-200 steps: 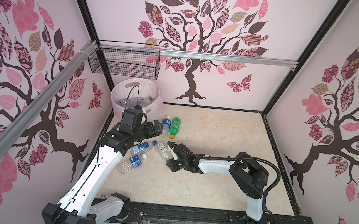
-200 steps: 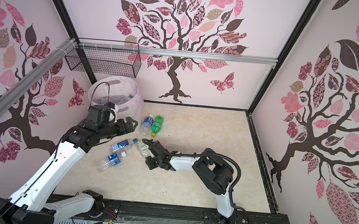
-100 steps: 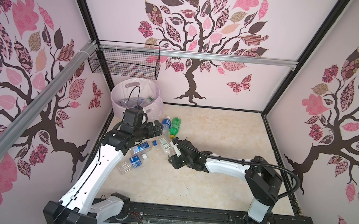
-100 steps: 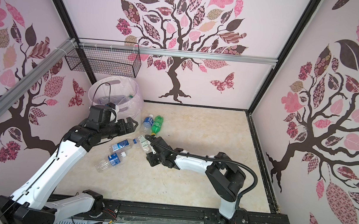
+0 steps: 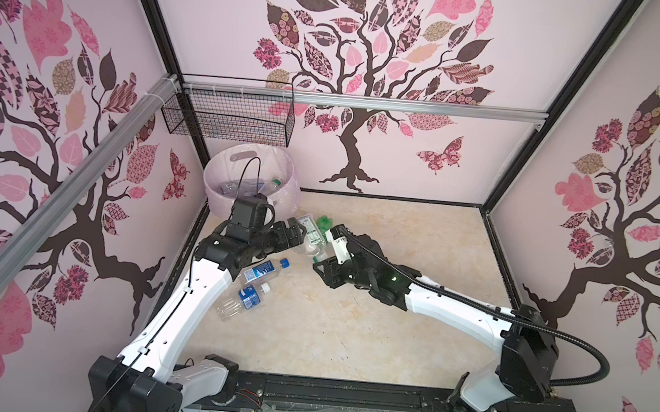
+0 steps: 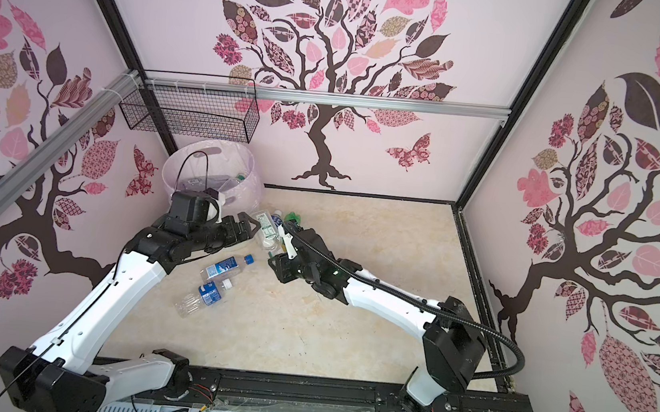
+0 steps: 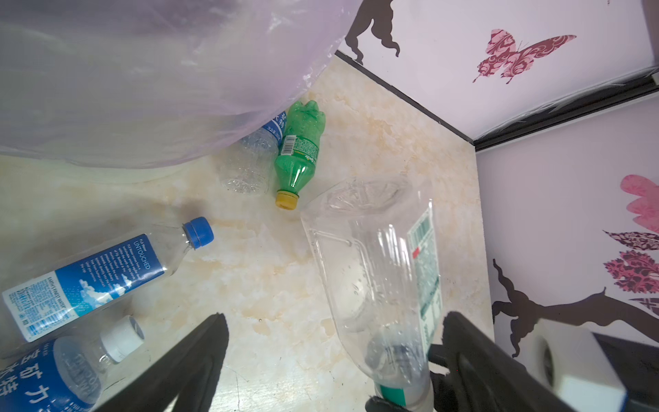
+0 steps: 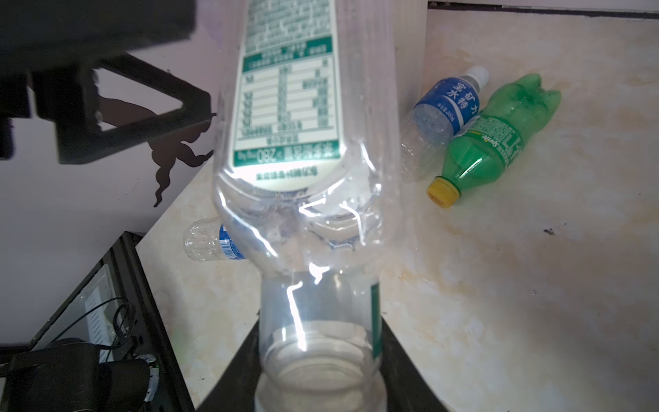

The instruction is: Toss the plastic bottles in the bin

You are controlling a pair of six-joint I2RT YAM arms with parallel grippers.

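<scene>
My right gripper is holding the clear bottle's neck (image 5: pixel 318 258) short of the bin, so next my left gripper grips the bottle's lower part (image 5: pixel 308 225) and brings the bottle over the bin.
My right gripper (image 5: pixel 317 256) (image 8: pixel 321 374) is shut on the neck of a clear plastic bottle with a green-white label (image 5: pixel 310 234) (image 6: pixel 267 229) (image 8: pixel 292 107), holding it above the floor. My left gripper (image 5: pixel 296 230) (image 7: pixel 335 321) is open, and that bottle's lower part (image 7: pixel 378 271) is just beyond its fingertips. The pale pink bin (image 5: pixel 214 178) (image 6: pixel 255 184) stands in the back left corner with some bottles inside (image 5: pixel 247 183). A green bottle (image 7: pixel 299 149) (image 8: pixel 499 135) and a blue-labelled one (image 7: pixel 249 160) lie beside the bin.
Two more blue-labelled bottles (image 5: pixel 263 269) (image 5: pixel 243 300) lie on the floor under my left arm. A black wire basket (image 5: pixel 229 117) hangs on the wall above the bin. The black base rail (image 5: pixel 341 396) runs along the front edge.
My right gripper has carried the clear bottle up and towards the back, bringing it just beyond the tips of the open left fingers. The left arm has barely moved.
</scene>
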